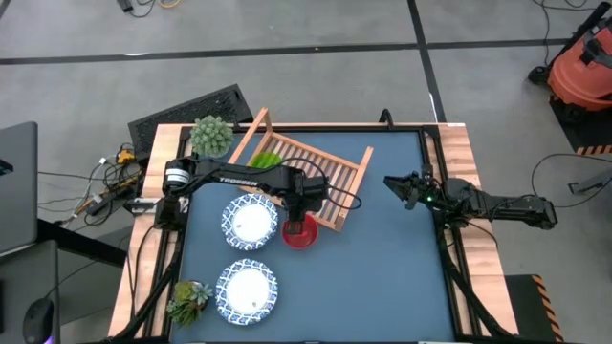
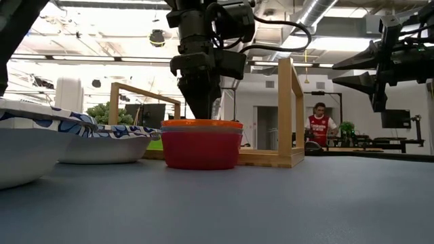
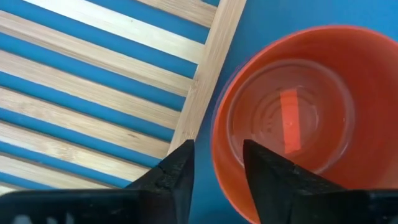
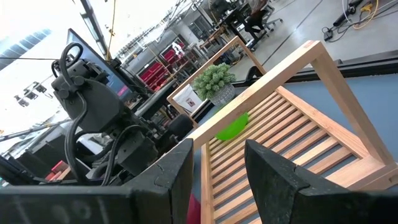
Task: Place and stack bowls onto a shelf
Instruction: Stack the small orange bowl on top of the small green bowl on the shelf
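I expect the orange bowl (image 1: 299, 234) to slide free and show a blue bowl underneath when I lift it, because a thin bluish band (image 3: 226, 91) peeks out from under the orange bowl's rim.
An orange bowl (image 1: 299, 234) (image 2: 201, 144) sits upright in a red bowl on the blue table just in front of the shelf's near rail; a thin bluish band under the orange bowl's rim hints at another bowl nested between them. My left gripper (image 3: 217, 146) (image 1: 301, 218) hangs over the orange bowl, pointing down and open. One finger stands inside the rim (image 3: 219, 118) and one outside, with a gap showing on both sides. The wooden slatted shelf (image 1: 316, 167) (image 3: 93, 93) holds a green bowl (image 1: 266, 161) (image 4: 233, 127) near its far left end. My right gripper (image 4: 219, 149) (image 1: 394, 183) is open and empty, raised to the right of the shelf.
Two white bowls with blue patterned rims (image 1: 251, 222) (image 1: 249, 291) stand on the table left of the red bowl, one behind the other. Potted plants sit at the far left (image 1: 211, 136) and near left (image 1: 188, 298) corners. Bare blue table (image 1: 382, 277) spreads to the right.
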`<move>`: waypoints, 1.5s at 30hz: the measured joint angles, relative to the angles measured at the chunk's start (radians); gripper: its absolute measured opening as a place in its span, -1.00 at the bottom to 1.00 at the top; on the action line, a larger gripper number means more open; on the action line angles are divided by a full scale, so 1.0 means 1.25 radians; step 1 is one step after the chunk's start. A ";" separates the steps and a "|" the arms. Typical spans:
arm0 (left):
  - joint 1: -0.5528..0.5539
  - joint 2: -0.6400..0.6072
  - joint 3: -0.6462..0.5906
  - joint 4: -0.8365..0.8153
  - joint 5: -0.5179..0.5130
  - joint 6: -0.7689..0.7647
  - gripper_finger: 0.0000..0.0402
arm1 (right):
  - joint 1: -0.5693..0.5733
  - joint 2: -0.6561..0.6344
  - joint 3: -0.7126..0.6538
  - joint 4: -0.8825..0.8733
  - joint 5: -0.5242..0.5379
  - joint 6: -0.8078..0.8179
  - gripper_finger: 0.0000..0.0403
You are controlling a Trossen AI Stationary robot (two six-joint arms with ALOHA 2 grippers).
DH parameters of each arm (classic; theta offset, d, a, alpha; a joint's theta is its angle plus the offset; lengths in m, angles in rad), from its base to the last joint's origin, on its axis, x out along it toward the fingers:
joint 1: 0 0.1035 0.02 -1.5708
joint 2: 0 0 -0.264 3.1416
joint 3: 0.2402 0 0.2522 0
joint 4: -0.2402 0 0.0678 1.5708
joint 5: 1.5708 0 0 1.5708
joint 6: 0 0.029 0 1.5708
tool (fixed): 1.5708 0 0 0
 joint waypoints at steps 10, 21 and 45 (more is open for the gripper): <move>0.001 0.001 -0.001 0.000 0.010 -0.008 -0.70 | 0.000 0.000 0.000 0.000 0.000 -0.002 -0.15; 0.003 0.003 -0.001 0.002 0.020 -0.008 -1.00 | 0.000 0.000 0.000 0.000 0.000 0.001 -0.15; 0.008 -0.002 0.128 -0.149 0.069 -0.048 -1.00 | 0.003 0.000 0.000 0.000 -0.001 0.001 -0.15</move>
